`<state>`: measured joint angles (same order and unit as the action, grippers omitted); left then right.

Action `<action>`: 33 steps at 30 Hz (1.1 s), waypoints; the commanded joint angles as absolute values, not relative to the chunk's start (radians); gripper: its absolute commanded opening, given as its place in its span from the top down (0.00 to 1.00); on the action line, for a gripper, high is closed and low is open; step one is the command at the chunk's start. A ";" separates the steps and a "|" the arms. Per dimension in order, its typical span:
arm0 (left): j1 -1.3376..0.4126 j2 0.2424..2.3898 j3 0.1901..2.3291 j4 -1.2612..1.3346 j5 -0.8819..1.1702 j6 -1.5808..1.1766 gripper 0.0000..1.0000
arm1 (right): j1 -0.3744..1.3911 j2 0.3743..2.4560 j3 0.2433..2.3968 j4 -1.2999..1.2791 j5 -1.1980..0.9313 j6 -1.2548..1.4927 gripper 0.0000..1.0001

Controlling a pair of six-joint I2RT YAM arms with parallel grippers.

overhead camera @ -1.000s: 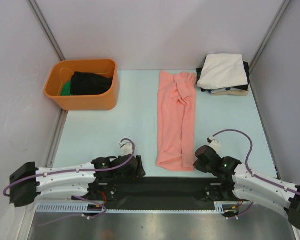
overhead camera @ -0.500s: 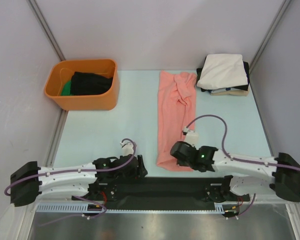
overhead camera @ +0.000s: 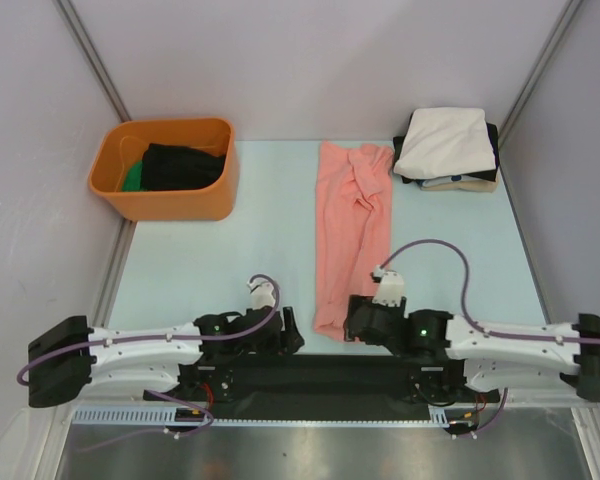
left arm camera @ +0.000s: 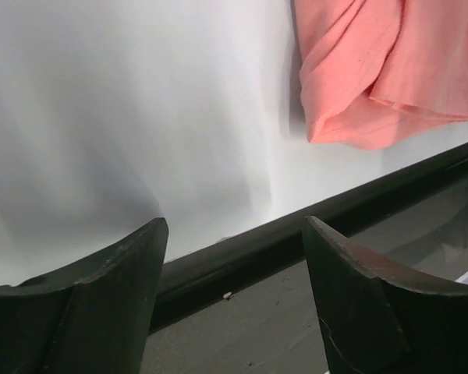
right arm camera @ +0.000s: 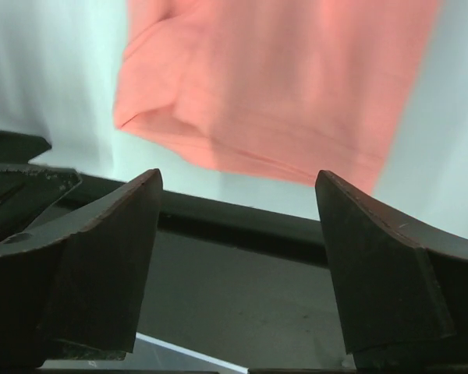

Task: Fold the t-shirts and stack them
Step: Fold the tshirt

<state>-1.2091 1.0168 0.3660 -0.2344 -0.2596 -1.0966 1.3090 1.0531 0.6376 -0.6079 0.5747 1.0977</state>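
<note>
The near hem [overhead camera: 330, 327] is limp and wrinkled, so the salmon-pink t-shirt [overhead camera: 352, 230] will fold over on itself when I lift the hem and carry it, and its far end will stay down.
A salmon-pink t-shirt [overhead camera: 352, 240] lies folded into a long strip down the middle of the table, its near hem close to the front edge. Its hem shows in the left wrist view [left arm camera: 374, 70] and the right wrist view [right arm camera: 281, 78]. My left gripper [overhead camera: 292, 339] is open and empty, just left of the hem's near corner [left arm camera: 234, 226]. My right gripper [overhead camera: 348, 326] hovers at the hem's near right part, open with nothing between its fingers [right arm camera: 239, 178]. A stack of folded t-shirts [overhead camera: 448, 148], cream-white on top of black and tan, sits at the back right.
An orange tub [overhead camera: 180, 205] holding black and green cloth stands at the back left. A black strip [overhead camera: 320, 375] runs along the table's near edge under both grippers. Grey walls close in the left, right and back sides.
My right arm has swung left from the shirt's right side to its near hem, and its jaws have gone from shut to open. The left gripper has shifted slightly right toward the hem.
</note>
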 commanded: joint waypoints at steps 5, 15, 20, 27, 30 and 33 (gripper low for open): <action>-1.195 1.091 0.417 -0.077 -0.288 -1.074 0.11 | 1.154 0.755 0.376 -0.627 0.506 1.239 0.27; -1.101 1.328 0.443 0.149 -0.172 -1.057 0.17 | 1.097 0.698 0.270 -0.566 0.427 1.246 0.37; -1.103 1.430 0.465 0.224 -0.115 -1.045 0.38 | 1.101 0.701 0.249 -0.541 0.414 1.253 0.64; -1.111 1.464 0.466 0.256 -0.100 -1.045 0.99 | 1.109 0.666 0.245 -0.560 0.423 1.252 1.00; -1.153 1.393 0.486 0.131 -0.162 -1.051 1.00 | 1.137 0.646 0.264 -0.618 0.429 1.275 1.00; -1.196 1.288 0.457 0.055 -0.170 -1.101 1.00 | 1.230 0.647 0.305 -0.701 0.457 1.353 1.00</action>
